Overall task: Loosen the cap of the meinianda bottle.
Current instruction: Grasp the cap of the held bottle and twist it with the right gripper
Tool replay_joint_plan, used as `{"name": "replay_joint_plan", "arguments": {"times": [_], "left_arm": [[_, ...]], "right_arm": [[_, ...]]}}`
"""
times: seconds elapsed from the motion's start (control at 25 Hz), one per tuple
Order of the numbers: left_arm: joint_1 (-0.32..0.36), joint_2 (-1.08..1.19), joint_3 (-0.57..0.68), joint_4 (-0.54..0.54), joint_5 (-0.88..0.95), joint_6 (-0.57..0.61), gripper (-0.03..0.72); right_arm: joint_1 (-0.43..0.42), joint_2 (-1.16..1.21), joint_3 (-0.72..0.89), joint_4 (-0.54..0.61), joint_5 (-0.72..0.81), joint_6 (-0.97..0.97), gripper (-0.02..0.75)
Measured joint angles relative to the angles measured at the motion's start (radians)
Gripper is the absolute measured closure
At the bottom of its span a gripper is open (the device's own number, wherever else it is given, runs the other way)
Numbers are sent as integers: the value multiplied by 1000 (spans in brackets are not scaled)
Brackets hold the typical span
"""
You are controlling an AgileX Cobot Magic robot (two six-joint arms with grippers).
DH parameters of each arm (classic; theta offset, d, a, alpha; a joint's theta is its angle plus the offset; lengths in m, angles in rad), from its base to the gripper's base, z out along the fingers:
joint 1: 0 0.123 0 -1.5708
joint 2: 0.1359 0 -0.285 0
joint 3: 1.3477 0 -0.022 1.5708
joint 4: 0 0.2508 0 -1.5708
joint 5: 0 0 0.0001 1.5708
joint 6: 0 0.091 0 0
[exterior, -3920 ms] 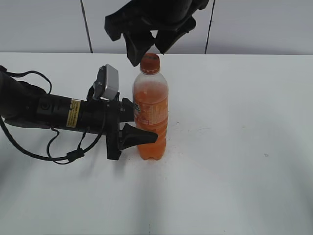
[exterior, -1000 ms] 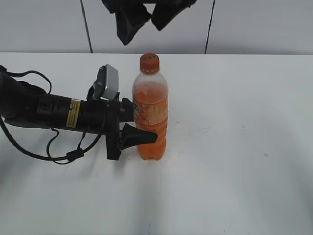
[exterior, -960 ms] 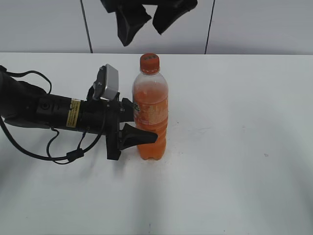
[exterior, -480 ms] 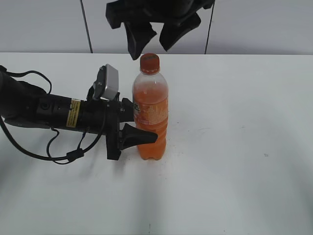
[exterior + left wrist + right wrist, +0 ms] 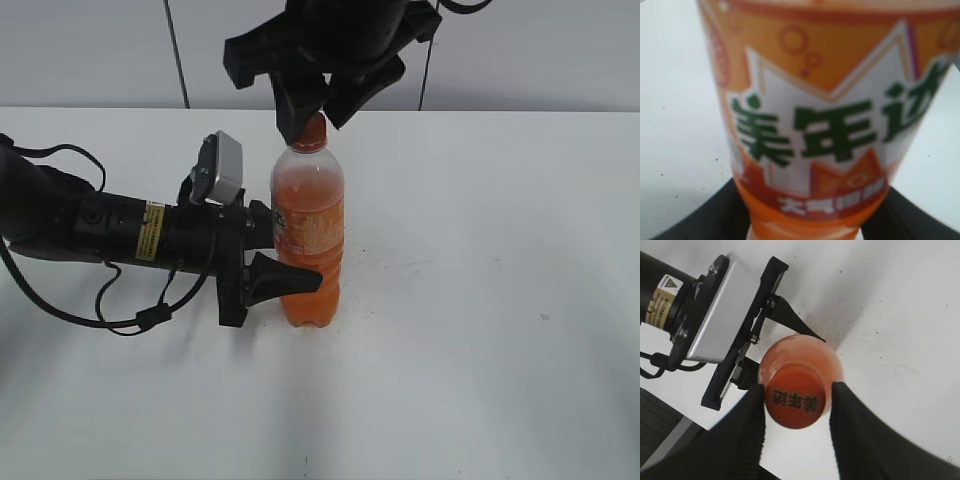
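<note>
The orange cap [image 5: 312, 132] should turn in place when I twist it, and the bottle should stay still, because my left gripper is closed on the labelled body [image 5: 308, 228].
The meinianda bottle [image 5: 308, 235] stands upright on the white table, full of orange drink. My left gripper [image 5: 285, 252] reaches in from the left and is shut on the bottle's labelled body; the label fills the left wrist view [image 5: 825, 125], with the black fingers [image 5: 807, 227] on both sides. The orange cap [image 5: 313, 130] sits on the neck. My right gripper [image 5: 312, 112] is down over the cap, open, one finger on each side. In the right wrist view the cap [image 5: 795, 402] lies between the fingers [image 5: 797, 407]; the left finger is against it and a small gap shows at the right finger.
The white table [image 5: 480, 300] stretches out to the right and front of the bottle. The left arm with its cables [image 5: 100, 235] lies across the table's left side. A grey panelled wall [image 5: 530, 50] stands behind.
My right gripper has come down from above the bottle until its fingers are around the cap. The bottle and the left gripper have not moved.
</note>
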Motion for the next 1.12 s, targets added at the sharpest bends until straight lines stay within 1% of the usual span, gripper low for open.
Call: {"name": "replay_joint_plan", "arguments": {"times": [0.08, 0.2, 0.32, 0.4, 0.48, 0.56, 0.64, 0.72, 0.8, 0.96, 1.04, 1.12], "left_arm": [[0, 0, 0, 0, 0, 0, 305], [0, 0, 0, 0, 0, 0, 305], [0, 0, 0, 1, -1, 0, 305], [0, 0, 0, 1, -1, 0, 305], [0, 0, 0, 2, -1, 0, 305], [0, 0, 0, 2, -1, 0, 305], [0, 0, 0, -5, 1, -4, 305], [0, 0, 0, -6, 3, -5, 305], [0, 0, 0, -7, 3, -5, 305], [0, 0, 0, -7, 3, -5, 305], [0, 0, 0, -6, 3, -5, 305], [0, 0, 0, -3, 2, -3, 305]], "right_arm": [[0, 0, 0, 5, -1, -25, 470], [0, 0, 0, 7, -2, -100, 477], [0, 0, 0, 10, -2, -224, 477], [0, 0, 0, 11, -2, -376, 477], [0, 0, 0, 11, -3, -569, 477], [0, -2, 0, 11, -6, -801, 485], [0, -4, -2, 6, -12, -988, 547], [0, -4, -2, 6, -11, -1134, 577], [0, -4, -2, 6, -13, -1194, 585], [0, -6, -2, 7, -13, -1226, 586], [0, -8, -2, 10, -12, -1222, 585], [0, -14, -1, 17, -8, -1175, 575]]}}
